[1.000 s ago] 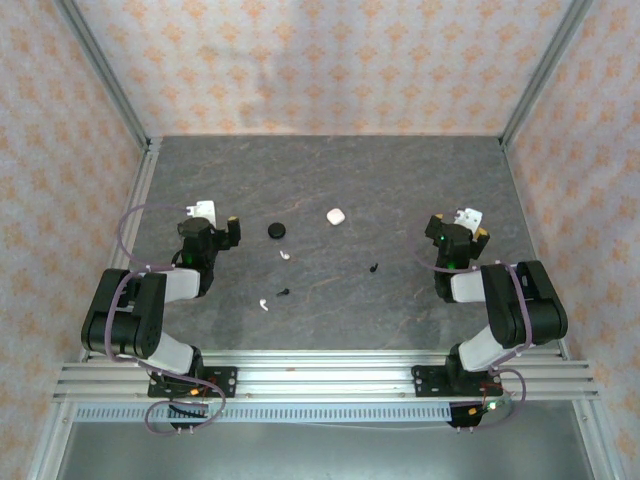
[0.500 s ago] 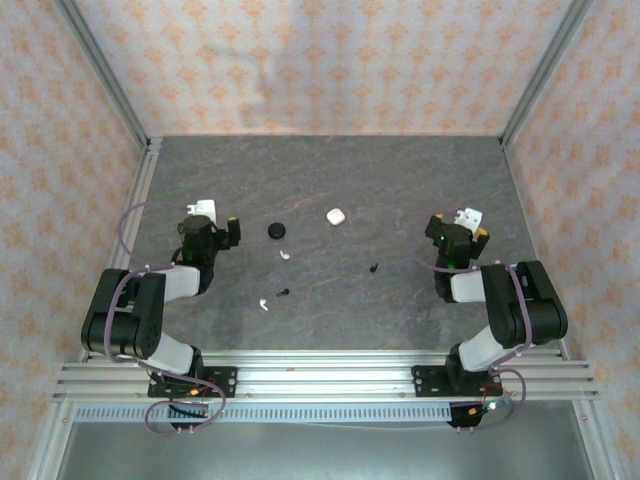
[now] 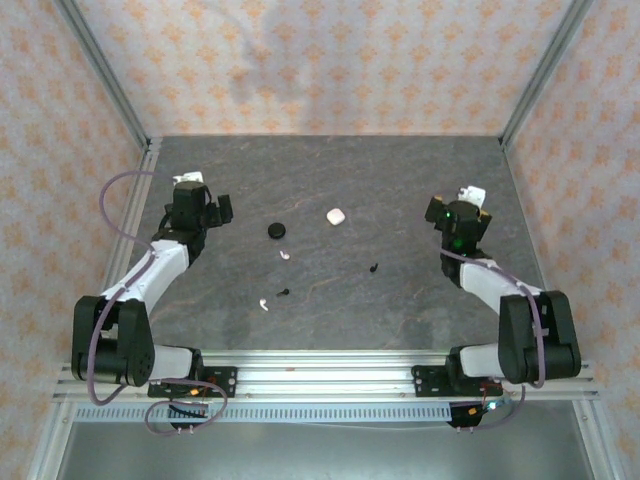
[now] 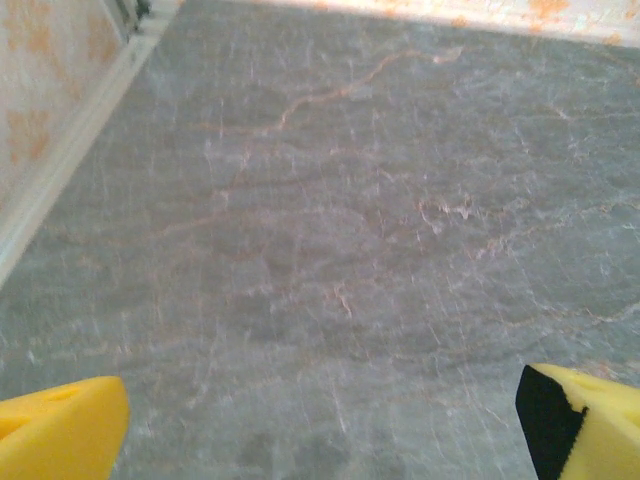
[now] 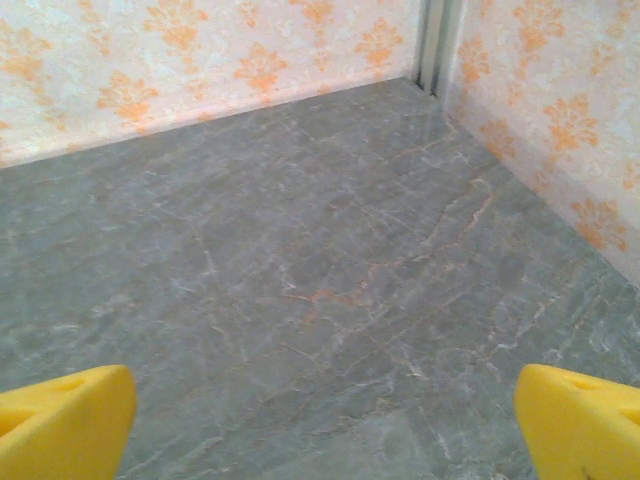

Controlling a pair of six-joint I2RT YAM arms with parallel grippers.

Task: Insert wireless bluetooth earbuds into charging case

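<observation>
Next, my right gripper picks up the white charging case (image 3: 336, 216) and hands it to my left gripper before the white earbuds go in, because the case is lying flat and closed.
Two white earbuds (image 3: 286, 255) (image 3: 264, 304) and two black earbuds (image 3: 283, 292) (image 3: 374, 267) lie loose on the grey table in the top view. Beyond them sit a round black charging case (image 3: 277, 230) and a white charging case (image 3: 335, 215). My left gripper (image 3: 205, 195) is at the left, well apart from all of them, open and empty. Its yellow fingertips (image 4: 60, 430) frame bare table in the left wrist view. My right gripper (image 3: 462, 205) is at the right, also open and empty, with yellow fingertips (image 5: 575, 420) wide apart over bare table.
The dark marbled table (image 3: 330, 170) is enclosed by patterned walls (image 3: 320, 60) with metal corner posts (image 3: 100, 70). An aluminium rail (image 3: 320, 375) at the near edge carries both arm bases. Through the right wrist camera I see the back right corner (image 5: 435, 60).
Both arms have stretched out from their folded pose. The left gripper moved farther back and left, the right gripper slightly farther back and right. Earbuds and cases have not moved.
</observation>
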